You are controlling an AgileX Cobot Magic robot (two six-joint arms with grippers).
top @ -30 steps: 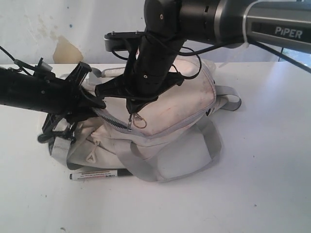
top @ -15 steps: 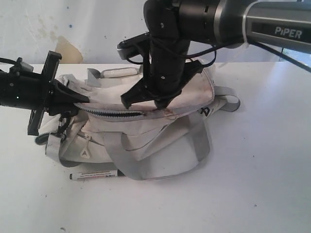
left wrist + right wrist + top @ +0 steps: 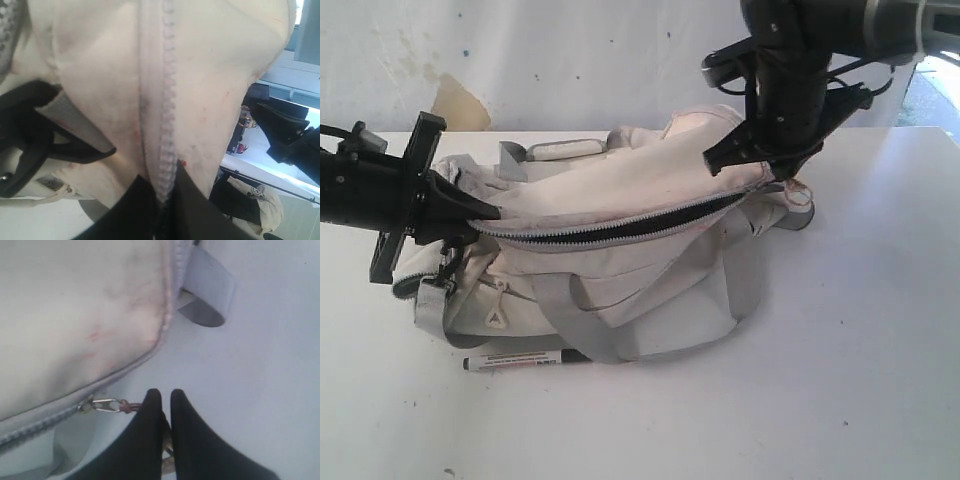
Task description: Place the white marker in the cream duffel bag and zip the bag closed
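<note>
Next, my right gripper lifts the flap's edge (image 3: 528, 232) open, because the duffel bag's flap leaves a slim gap (image 3: 630, 229) and my left gripper, which is nearer the white marker, is holding the zipper trim.
The cream duffel bag (image 3: 620, 190) lies on its side on the white table, its grey zipper (image 3: 620, 226) parted into a dark gap along most of its length. My left gripper (image 3: 485, 212) is shut on the zipper trim (image 3: 167, 165) at the bag's left end. At the bag's right end my right gripper (image 3: 782, 172) is shut on the ring of the zipper pull (image 3: 102, 405). In the right wrist view the gripper (image 3: 161, 395) hangs over bare table beside the bag (image 3: 75, 315). The white marker (image 3: 525, 358) lies on the table in front of the bag, away from both grippers.
Grey webbing handles (image 3: 580, 320) droop over the bag's front toward the marker. A grey strap loop (image 3: 802, 212) sticks out at the right end, also visible as a loop (image 3: 207, 290). A stained wall (image 3: 460, 100) runs behind the table (image 3: 840, 350).
My right gripper has travelled to the right with the zipper pull, and the dark gap in the zipper has lengthened toward the bag's right end. The left gripper keeps hold of the left end.
</note>
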